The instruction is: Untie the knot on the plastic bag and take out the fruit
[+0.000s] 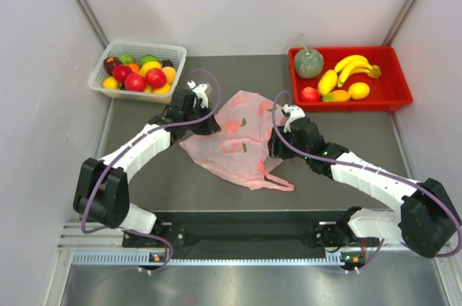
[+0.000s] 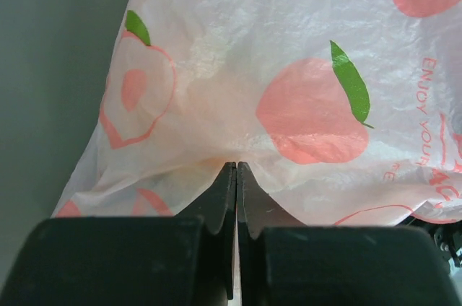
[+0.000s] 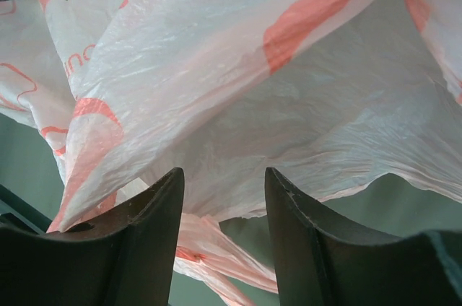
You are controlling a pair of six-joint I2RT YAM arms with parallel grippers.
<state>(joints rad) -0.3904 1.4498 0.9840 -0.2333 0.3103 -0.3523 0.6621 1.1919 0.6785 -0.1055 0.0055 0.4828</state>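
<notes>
The plastic bag's upper layer (image 2: 238, 143) is spread out in front of my left gripper's closed fingers, so my left gripper should open and pull together a fold (image 2: 206, 129) to lift.
The pink plastic bag (image 1: 238, 140) lies crumpled and flat-looking at the table's middle, and it fills the left wrist view (image 2: 303, 68) and the right wrist view (image 3: 238, 82). My left gripper (image 1: 206, 123) is shut on the bag's left edge, with thin plastic pinched between the fingertips (image 2: 237, 167). My right gripper (image 1: 273, 144) is open at the bag's right side, its jaws apart under a raised fold (image 3: 224, 172). A strap (image 1: 278, 183) trails toward the front. No knot shows. The melon (image 1: 308, 63) and bananas (image 1: 355, 66) lie in the red tray (image 1: 393, 98). The spiky-leaved piece is out of view.
The red tray at the back right also holds yellow mangoes, a lemon and a small red apple (image 1: 310, 94). A white basket (image 1: 177, 52) of small round fruits stands at the back left. Grey walls close in the table on three sides.
</notes>
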